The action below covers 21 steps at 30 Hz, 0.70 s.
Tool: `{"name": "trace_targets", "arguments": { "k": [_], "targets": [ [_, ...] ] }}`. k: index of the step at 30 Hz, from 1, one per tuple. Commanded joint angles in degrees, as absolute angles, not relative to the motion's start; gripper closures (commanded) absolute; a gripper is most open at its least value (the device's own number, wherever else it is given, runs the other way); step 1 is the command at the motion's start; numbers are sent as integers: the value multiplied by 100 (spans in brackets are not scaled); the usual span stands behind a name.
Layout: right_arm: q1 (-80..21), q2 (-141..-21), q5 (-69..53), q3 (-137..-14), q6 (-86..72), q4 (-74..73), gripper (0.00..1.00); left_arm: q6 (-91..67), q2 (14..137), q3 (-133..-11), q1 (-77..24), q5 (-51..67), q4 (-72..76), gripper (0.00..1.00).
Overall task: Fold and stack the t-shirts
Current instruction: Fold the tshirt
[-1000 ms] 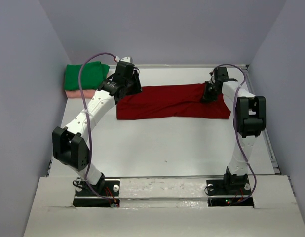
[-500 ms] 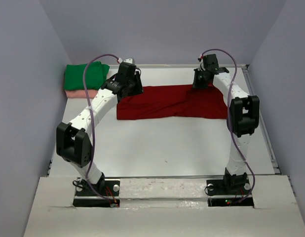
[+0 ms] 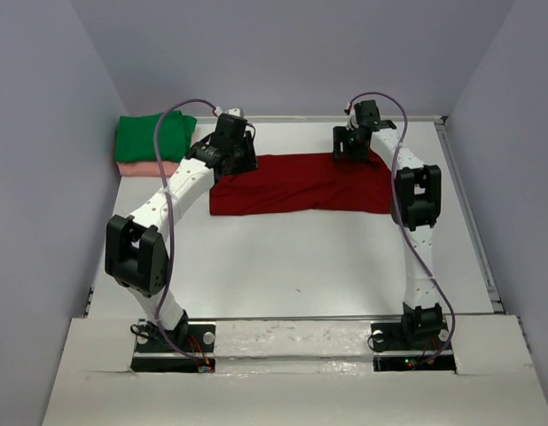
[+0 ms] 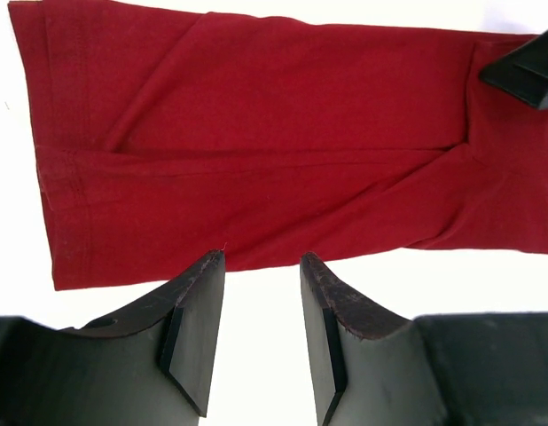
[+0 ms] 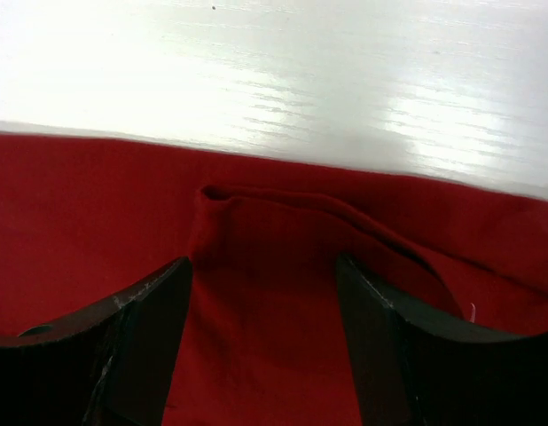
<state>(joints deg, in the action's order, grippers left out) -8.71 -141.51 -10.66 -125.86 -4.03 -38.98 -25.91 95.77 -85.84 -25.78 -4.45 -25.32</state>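
The dark red t-shirt's layers [image 3: 296, 169] lie flat together [image 3: 265, 197] in a long strip, so when the robot turns the t-shirt, it will stay folded as it swings around.
The dark red t-shirt [image 3: 301, 184] lies flat as a long folded strip across the far half of the table [image 3: 301, 257]. A green t-shirt [image 3: 154, 136] sits folded on top of a pale pink t-shirt [image 3: 143, 168] in the far left corner. My left gripper [image 3: 241, 161] hovers at the red strip's far left end, open, with only bare table between its fingers [image 4: 196, 306]. My right gripper [image 3: 349, 153] is over the strip's far edge, right of centre. Its jaws stand wide open around a raised fold of the red t-shirt [image 5: 265, 240], gripping nothing.
Grey walls close in the table on the left, back and right. A metal rail [image 3: 469, 213] runs along the right edge. The arm bases [image 3: 172, 342] stand at the near edge, with cables looping above both arms.
My right gripper moved leftward over the red shirt to its far edge, and opened. The strip's right end is now hidden behind the right arm. The left gripper barely moved.
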Motion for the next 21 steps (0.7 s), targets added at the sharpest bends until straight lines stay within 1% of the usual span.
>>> {"name": "trace_targets", "arguments": {
  "k": [1, 2, 3, 4, 5, 6, 7, 10, 12, 13, 14, 15, 16, 17, 18, 19, 21],
  "targets": [
    [-853, -13291, -660, -12359, -483, -3771, 29, -2479, 9720, -8631, -2566, -536, -2505, 51],
    [-853, -13141, -624, -12183, -509, -3762, 29, -2470, 9764, -8648, -2566, -571, -2522, 52],
    [-853, -12800, -633, -11738, -501, -3710, 30, -2470, 9799, -8648, -2558, -589, -2514, 53],
    [-913, -12605, -563, -11455, -492, -3448, 30, -2461, 9878, -8640, -2566, -580, -2479, 55],
    [-914, -12412, -467, -10913, -483, -3280, 30, -2452, 9931, -8683, -2558, -589, -2513, 55],
    [-914, -12236, -448, -10725, -457, -3157, 30, -2443, 10062, -8727, -2558, -624, -2540, 55],
    [-914, -12017, -387, -10610, -370, -3077, 29, -2443, 10116, -8797, -2558, -598, -2549, 55],
    [-914, -11848, -36, -10556, -325, -3312, 29, -2461, 10344, -8903, -2566, -501, -2619, 55],
    [-914, -11725, 218, -10477, -378, -3418, 30, -2479, 10423, -8921, -2558, -379, -2602, 58],
    [-914, -11655, 307, -10329, -439, -3454, 31, -2487, 10485, -8921, -2566, -369, -2593, 67],
    [-914, -11524, 342, -10231, -448, -3480, 32, -2496, 10529, -8938, -2558, -378, -2619, 72],
    [-914, -11462, 360, -10135, -457, -3489, 38, -2505, 10573, -8973, -2566, -387, -2645, 76],
    [-914, -11409, 465, -9951, -483, -3472, 44, -2496, 10721, -9122, -2558, -422, -2698, 89],
    [-914, -11356, 562, -9871, -518, -3472, 72, -2496, 10801, -9219, -2558, -570, -2855, 97],
    [-914, -11355, 702, -9809, -510, -3480, 95, -2487, 10967, -9402, -2558, -632, -2935, 100],
    [-914, -11373, 790, -9713, -536, -3480, 100, -2487, 11030, -9474, -2566, -720, -3057, 100],
    [-914, -11434, 957, -9633, -650, -3489, 100, -2461, 11109, -9571, -2540, -764, -3111, 100]
  ]
}}
